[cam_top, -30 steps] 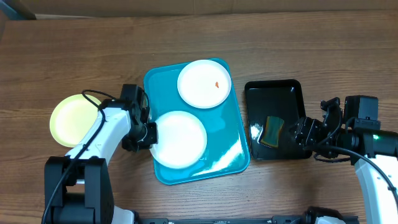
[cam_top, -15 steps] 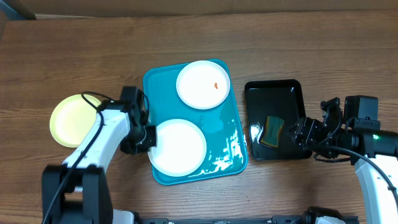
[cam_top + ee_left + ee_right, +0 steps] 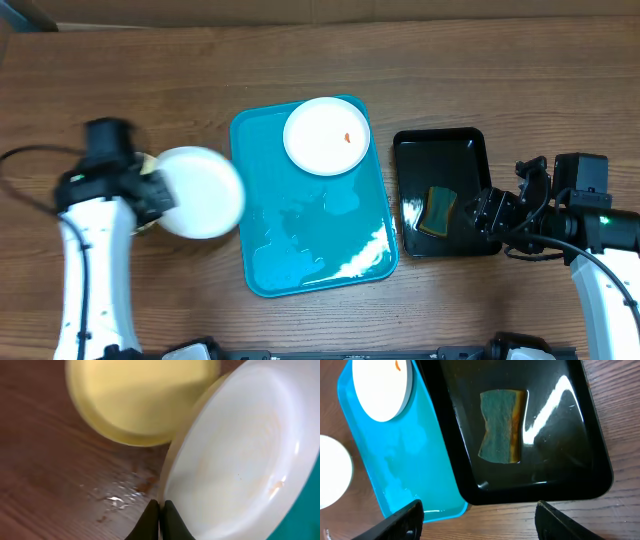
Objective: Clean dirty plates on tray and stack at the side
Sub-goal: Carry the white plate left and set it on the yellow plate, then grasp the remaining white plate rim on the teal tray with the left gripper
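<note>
My left gripper should keep carrying the white plate over the pale yellow-green plate [image 3: 140, 397], which lies clear beside the white plate's rim [image 3: 176, 454], until the two are stacked.
My left gripper [image 3: 160, 195] [image 3: 160, 517] is shut on the rim of a white plate [image 3: 202, 192] [image 3: 245, 465] and holds it just left of the turquoise tray [image 3: 310, 250], above the table. The pale yellow-green plate [image 3: 137, 397] lies on the table under and left of it; in the overhead view it is almost hidden by the arm. A second white plate [image 3: 327, 135] [image 3: 382, 387] with an orange-red smear sits at the tray's far end. My right gripper [image 3: 487, 212] [image 3: 480, 520] is open and empty by the black tray's right side.
A glossy black tray [image 3: 472, 150] [image 3: 560, 480] right of the turquoise tray holds a green-and-yellow sponge [image 3: 437, 211] [image 3: 502, 425]. Water films the turquoise tray and a few drops lie on the wood [image 3: 117, 500].
My left gripper has lifted the near white plate off the tray and carried it left, over the yellow-green plate. The tray slid slightly. The right arm has not moved.
</note>
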You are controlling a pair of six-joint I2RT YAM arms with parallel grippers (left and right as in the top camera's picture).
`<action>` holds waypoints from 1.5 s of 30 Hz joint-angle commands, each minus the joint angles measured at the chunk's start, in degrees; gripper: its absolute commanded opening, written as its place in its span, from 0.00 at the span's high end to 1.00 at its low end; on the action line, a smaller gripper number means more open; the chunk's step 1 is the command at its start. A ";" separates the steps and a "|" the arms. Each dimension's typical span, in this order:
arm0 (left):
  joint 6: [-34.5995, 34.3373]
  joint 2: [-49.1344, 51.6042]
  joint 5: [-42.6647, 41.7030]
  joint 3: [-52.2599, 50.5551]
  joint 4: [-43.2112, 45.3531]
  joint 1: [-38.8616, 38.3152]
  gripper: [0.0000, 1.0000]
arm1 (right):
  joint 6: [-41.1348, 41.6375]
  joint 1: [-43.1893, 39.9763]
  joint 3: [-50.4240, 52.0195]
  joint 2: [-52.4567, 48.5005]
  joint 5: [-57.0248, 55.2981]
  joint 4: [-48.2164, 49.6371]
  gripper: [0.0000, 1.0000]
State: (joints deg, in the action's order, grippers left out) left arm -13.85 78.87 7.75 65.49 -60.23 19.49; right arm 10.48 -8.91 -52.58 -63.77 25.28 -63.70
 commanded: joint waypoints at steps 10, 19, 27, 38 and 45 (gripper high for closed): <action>-2.89 3.54 -10.23 -2.78 14.58 26.47 0.96 | -0.04 0.28 -1.44 0.02 0.33 0.24 0.27; -0.74 12.57 -13.09 -2.78 18.86 23.98 0.61 | -0.04 0.28 -1.44 0.02 0.33 0.13 0.27; -0.11 7.91 -19.74 3.23 15.13 22.77 0.23 | -0.09 0.28 -1.44 0.04 0.31 0.22 0.27; 15.15 6.86 -32.39 6.60 17.84 -10.91 0.28 | -0.28 0.28 -1.44 0.04 0.31 1.07 0.27; 10.21 18.56 -13.31 6.62 31.82 -30.69 0.27 | -0.28 0.28 -1.44 0.02 0.31 -0.13 0.27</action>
State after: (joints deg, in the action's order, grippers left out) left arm -1.91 92.58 -16.58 71.75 -30.55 -7.33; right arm 10.46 -8.91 -52.58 -63.77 25.26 -63.61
